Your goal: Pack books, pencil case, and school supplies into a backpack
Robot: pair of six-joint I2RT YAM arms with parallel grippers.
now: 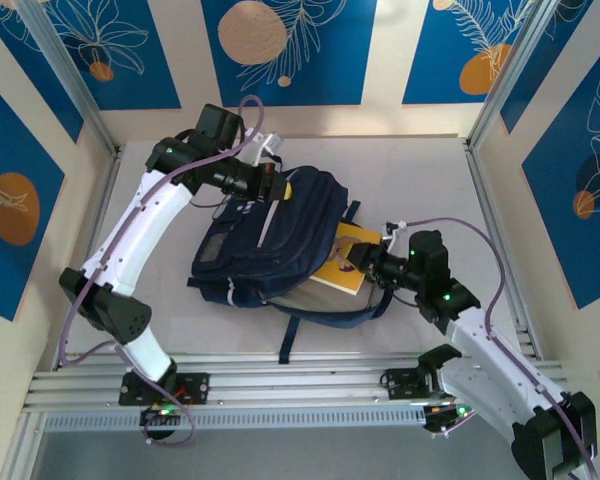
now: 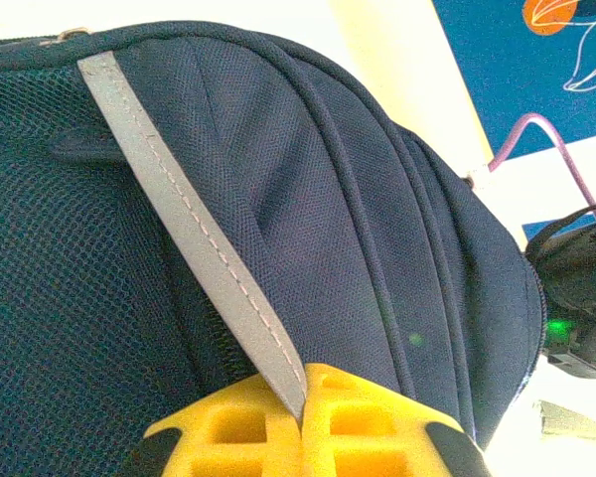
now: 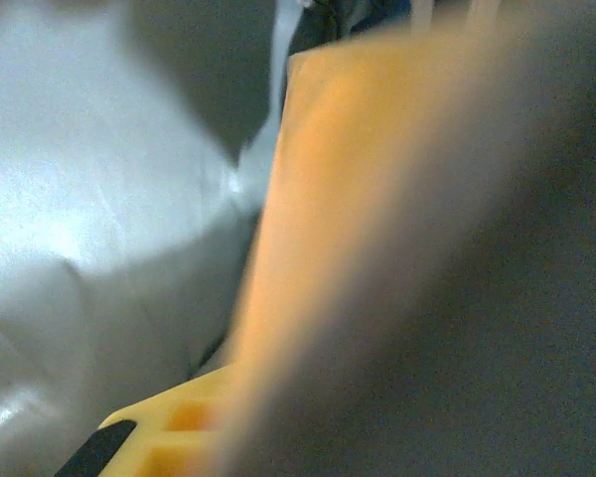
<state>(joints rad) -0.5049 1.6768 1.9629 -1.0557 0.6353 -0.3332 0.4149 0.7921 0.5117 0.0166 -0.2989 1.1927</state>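
Note:
I should keep pushing with my right gripper until the book's edge is inside, as my left gripper keeps the backpack's opening [image 1: 319,272] lifted and the yellow book [image 1: 339,270] lies partly inside.
The navy backpack [image 1: 270,240] lies in the middle of the table, its opening toward the right. My left gripper [image 1: 280,188] is at its far top edge, shut on the pale grey stripe [image 2: 189,229], which runs down between the yellow fingers [image 2: 377,437]. A yellow book [image 1: 342,268] sticks out of the backpack's right side. My right gripper [image 1: 365,262] is shut on its outer edge. In the right wrist view the book [image 3: 328,199] is a blurred orange slab against one yellow finger [image 3: 169,427], with the backpack's pale grey lining [image 3: 99,199] to the left. The pencil case and school supplies are out of view.
A dark strap [image 1: 285,345] trails from the backpack toward the aluminium rails [image 1: 300,385] at the near edge. Patterned blue and cream walls close in the table on three sides. The right arm [image 2: 576,288] shows beyond the backpack in the left wrist view.

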